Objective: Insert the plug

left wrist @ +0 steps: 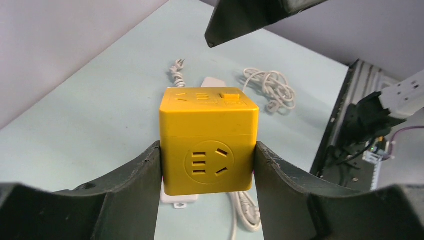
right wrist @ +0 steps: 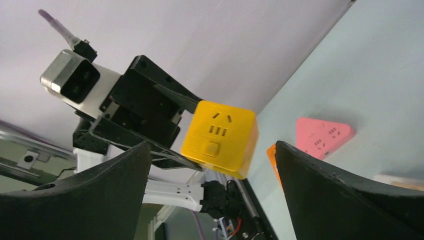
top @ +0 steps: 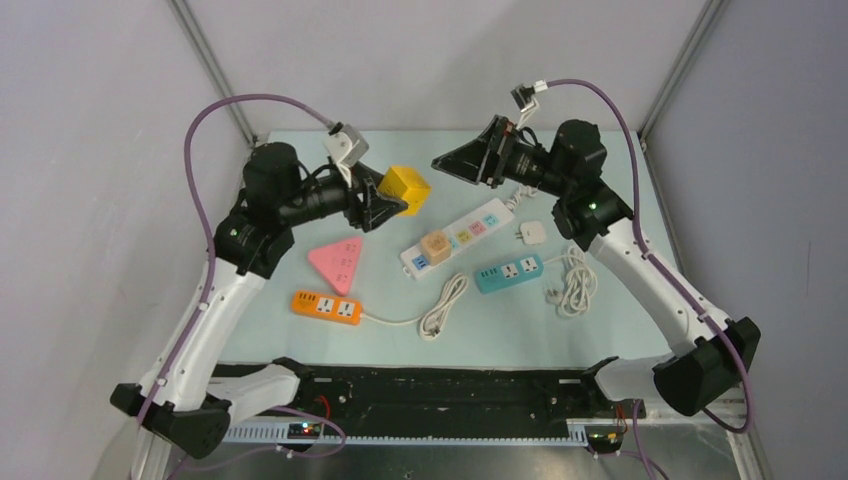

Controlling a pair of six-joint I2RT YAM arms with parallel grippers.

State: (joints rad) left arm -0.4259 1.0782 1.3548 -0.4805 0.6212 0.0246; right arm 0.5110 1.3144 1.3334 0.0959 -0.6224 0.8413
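My left gripper needs to keep holding the yellow cube socket (top: 387, 188) for now, because my right gripper is still open and hasn't reached it. Before the left one lets go, my right gripper should take the cube's loose end (top: 420, 188).
My left gripper (top: 385, 205) is shut on a yellow cube socket (top: 405, 188) and holds it in the air above the back of the table. In the left wrist view the cube (left wrist: 209, 140) sits squarely between both fingers (left wrist: 135, 190), one socket face towards the camera. My right gripper (top: 445, 163) hangs open and empty a short way right of the cube, pointing at it. Between the right wrist view's fingers (right wrist: 115, 185) the cube (right wrist: 220, 140) shows further off, untouched. A white plug (top: 552, 295) on a coiled white cable (top: 577, 278) lies on the table at right.
On the light table (top: 300, 340) lie a pink triangular socket (top: 337, 262), an orange strip (top: 326, 306) with its coiled cable (top: 443, 307), a white strip (top: 458, 237) carrying a small tan cube, a teal strip (top: 509, 272) and a small white adapter (top: 534, 233).
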